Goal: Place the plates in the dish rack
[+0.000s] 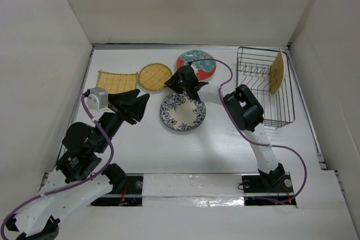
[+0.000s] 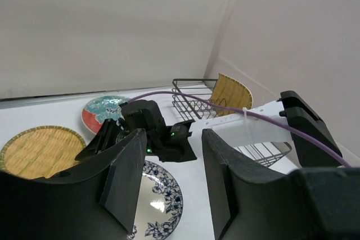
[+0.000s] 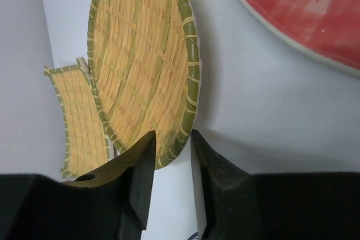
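Observation:
The round yellow plate's near rim [image 3: 181, 137] sits at a slant between my right gripper's open fingers, so I need to close them on the rim next to grip the plate before I lift it toward the rack.
The black wire dish rack [image 1: 284, 117] stands at the right with one yellow woven plate [image 1: 277, 71] upright in it. The red-rimmed teal plate [image 1: 205, 70], the round yellow plate [image 1: 153, 76], the square yellow plate [image 1: 116, 81] and the blue-and-white floral plate [image 1: 183, 112] lie flat on the table. My right gripper [image 1: 172, 85] is open around the near rim of the round yellow plate [image 3: 140, 66], one finger inside the rim and one outside. My left gripper [image 1: 140, 102] is open and empty, left of the floral plate [image 2: 160, 203].
White walls enclose the table on three sides. The right arm [image 1: 247, 111] reaches across between the rack and the floral plate, its purple cable looping over the red-rimmed plate [image 3: 304, 9]. The square yellow plate [image 3: 79, 119] touches the round one.

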Controlling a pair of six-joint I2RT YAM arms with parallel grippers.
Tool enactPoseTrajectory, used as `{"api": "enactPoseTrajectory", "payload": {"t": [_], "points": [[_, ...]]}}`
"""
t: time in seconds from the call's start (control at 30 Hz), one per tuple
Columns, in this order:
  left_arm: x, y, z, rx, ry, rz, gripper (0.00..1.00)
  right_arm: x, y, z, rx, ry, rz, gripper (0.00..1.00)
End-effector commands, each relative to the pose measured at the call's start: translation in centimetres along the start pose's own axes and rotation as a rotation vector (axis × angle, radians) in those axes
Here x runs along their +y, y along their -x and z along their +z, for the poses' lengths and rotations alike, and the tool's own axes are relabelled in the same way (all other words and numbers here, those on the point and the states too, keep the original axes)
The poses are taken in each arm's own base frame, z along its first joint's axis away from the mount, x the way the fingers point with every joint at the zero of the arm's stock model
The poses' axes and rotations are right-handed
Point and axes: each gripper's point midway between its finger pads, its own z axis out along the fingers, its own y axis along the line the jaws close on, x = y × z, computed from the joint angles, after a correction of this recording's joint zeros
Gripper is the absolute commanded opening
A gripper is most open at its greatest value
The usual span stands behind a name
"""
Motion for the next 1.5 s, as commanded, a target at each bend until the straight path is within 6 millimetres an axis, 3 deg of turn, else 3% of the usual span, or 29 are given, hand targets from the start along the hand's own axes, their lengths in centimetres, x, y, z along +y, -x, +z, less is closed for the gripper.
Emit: {"api": "enactPoseTrajectory", "payload": {"t": [0.0, 0.23, 0.37, 0.43, 0.57, 0.7, 0.83, 0.97, 1.17, 1.47], "points": [[-0.4, 1.6, -0.2, -0.068, -0.02, -0.007, 0.41, 2.1, 0.2, 0.5, -0.027, 0.044, 0.074, 0.33], [-0.5, 1.7, -0.3, -0.07, -0.024, -0.009, 0.42, 2.1, 0.4, 0.3, -0.055, 0.029, 0.103, 0.16], [-0.6, 1.9, -0.4, -0.072, -0.031, -0.012, 0.42, 2.9, 1.0, -1.1, -0.114, 0.02, 0.082, 0.12], [-0.6, 1.8, -0.4, -0.075, -0.029, -0.011, 0.42, 2.2, 1.2, -1.5, -0.125, -0.005, 0.075, 0.12], [-0.7, 1.8, -0.3, -0.066, -0.036, -0.014, 0.42, 1.6, 1.2, -2.0, -0.132, -0.024, 0.06, 0.23], [-0.5, 1.6, -0.2, -0.063, -0.027, -0.011, 0.43, 1.0, 1.3, -2.0, -0.124, -0.028, 0.062, 0.5], [-0.6, 1.7, -0.2, -0.068, -0.032, -0.012, 0.43, 0.6, 1.9, -1.4, -0.115, -0.028, 0.076, 0.53], [-0.6, 1.7, -0.2, -0.065, -0.031, -0.008, 0.44, -0.3, 1.2, -0.1, -0.081, -0.04, 0.107, 0.53], [-0.5, 1.9, -0.4, -0.072, -0.026, -0.008, 0.44, -0.3, 0.9, 0.9, -0.063, -0.059, 0.139, 0.5], [-0.4, 2.2, -0.6, -0.083, -0.02, -0.007, 0.44, 0.2, 0.6, 2.1, -0.044, -0.05, 0.169, 0.25]]}}
